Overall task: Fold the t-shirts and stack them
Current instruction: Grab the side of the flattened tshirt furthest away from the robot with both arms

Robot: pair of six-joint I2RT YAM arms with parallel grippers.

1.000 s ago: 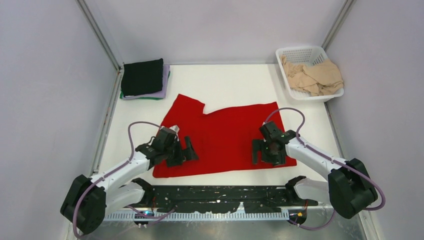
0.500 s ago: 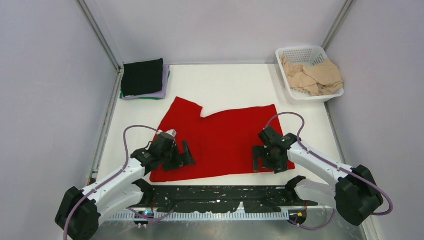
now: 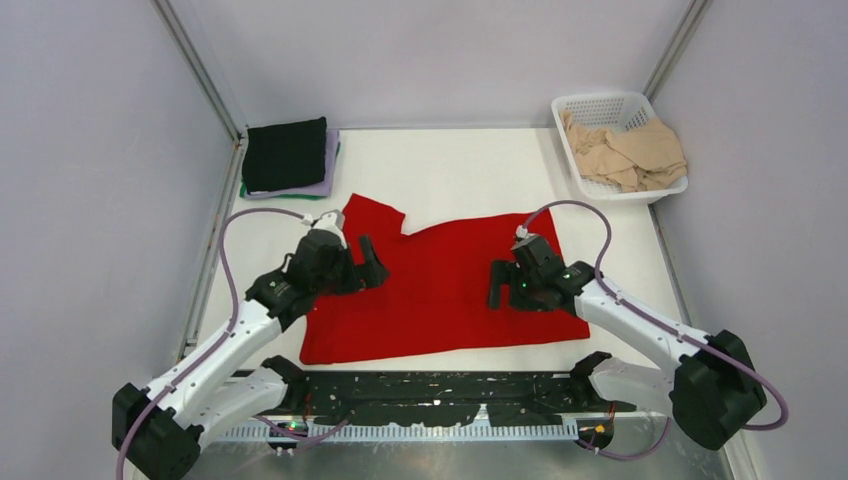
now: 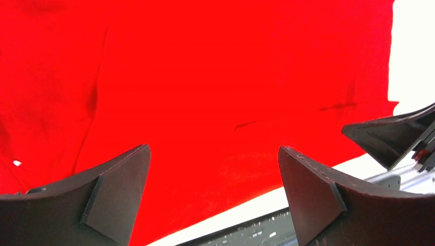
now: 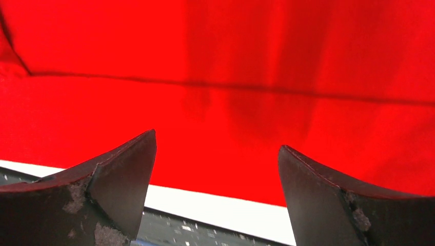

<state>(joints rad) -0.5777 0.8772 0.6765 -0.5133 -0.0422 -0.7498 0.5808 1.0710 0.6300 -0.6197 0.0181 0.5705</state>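
I should pull in the red t-shirt's sleeve (image 3: 372, 212) with my left gripper because it sticks out past the t-shirt's far edge. My right gripper should go to the t-shirt's far corner (image 3: 546, 216) after that.
A plain bright red t-shirt (image 3: 440, 285) lies spread flat on the white table, with one sleeve at the far left. My left gripper (image 3: 371, 263) hovers open over its left part, holding nothing. My right gripper (image 3: 497, 285) hovers open over its right part, also empty. In the left wrist view the red shirt (image 4: 231, 77) fills the frame between the open left gripper (image 4: 213, 169). In the right wrist view the red shirt (image 5: 231, 61) shows a fold line across it above the open right gripper (image 5: 215, 164). A folded stack with a black shirt (image 3: 285, 153) on top of lavender (image 3: 328, 180) and green ones sits at the back left.
A white lattice basket (image 3: 600, 104) at the back right holds crumpled beige shirts (image 3: 630, 155). A black perforated strip (image 3: 440, 390) runs along the near table edge. Grey walls and metal rails enclose the table.
The red shirt has slid a little toward the near edge. Both grippers have moved away from its near hem toward its middle, farther from the arm bases.
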